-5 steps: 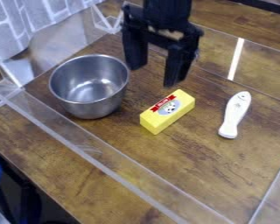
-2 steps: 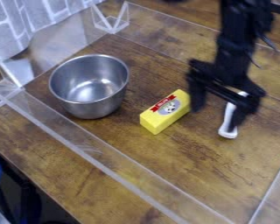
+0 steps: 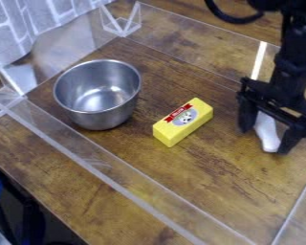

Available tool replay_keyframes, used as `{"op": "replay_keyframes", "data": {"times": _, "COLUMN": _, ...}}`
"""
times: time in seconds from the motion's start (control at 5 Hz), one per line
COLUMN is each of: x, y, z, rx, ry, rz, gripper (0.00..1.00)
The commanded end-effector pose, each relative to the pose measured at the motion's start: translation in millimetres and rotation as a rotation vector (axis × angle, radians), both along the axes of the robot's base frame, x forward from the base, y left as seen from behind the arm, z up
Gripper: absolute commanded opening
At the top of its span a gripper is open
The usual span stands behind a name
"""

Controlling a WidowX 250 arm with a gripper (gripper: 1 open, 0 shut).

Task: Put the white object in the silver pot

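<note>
The white object (image 3: 268, 133) is between the gripper's open fingers and clear of the yellow block, so the robot should keep those fingers on either side of the object until they close on it.
The white object (image 3: 270, 143) lies on the wooden table at the right, and only its lower end shows between the fingers. My gripper (image 3: 270, 135) points down over it, open, with one black finger (image 3: 245, 117) on each side of it. I cannot tell whether the fingers touch it. The silver pot (image 3: 98, 93) stands empty at the left, well apart from the gripper.
A yellow block (image 3: 183, 122) with a round red-and-white label lies between the pot and the gripper. A clear plastic wall (image 3: 104, 167) runs along the table's front and left edges. White tiled panels and crumpled material (image 3: 41, 33) fill the back left corner.
The gripper has moved from the back middle, behind the yellow block, to the right and down over the white object. It stayed open. The pot and block have not moved, but the white object has turned.
</note>
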State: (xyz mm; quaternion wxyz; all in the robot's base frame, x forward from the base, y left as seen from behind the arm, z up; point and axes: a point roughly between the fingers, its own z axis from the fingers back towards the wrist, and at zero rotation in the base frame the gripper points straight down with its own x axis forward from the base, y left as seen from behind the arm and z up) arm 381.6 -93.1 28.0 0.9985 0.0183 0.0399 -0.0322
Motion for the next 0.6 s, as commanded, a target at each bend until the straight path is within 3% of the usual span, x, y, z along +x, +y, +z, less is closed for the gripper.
{"op": "replay_keyframes", "data": {"times": 0.0, "x": 16.7, "y": -7, "z": 15.7, "rx": -0.013, "ry": -0.074, "rz": -0.014, "gripper": 1.0}}
{"op": "replay_keyframes", "data": {"times": 0.4, "x": 22.6, "y": 4, "z": 20.5, "rx": -0.001, "ry": -0.086, "rz": 0.003, "gripper": 1.0}}
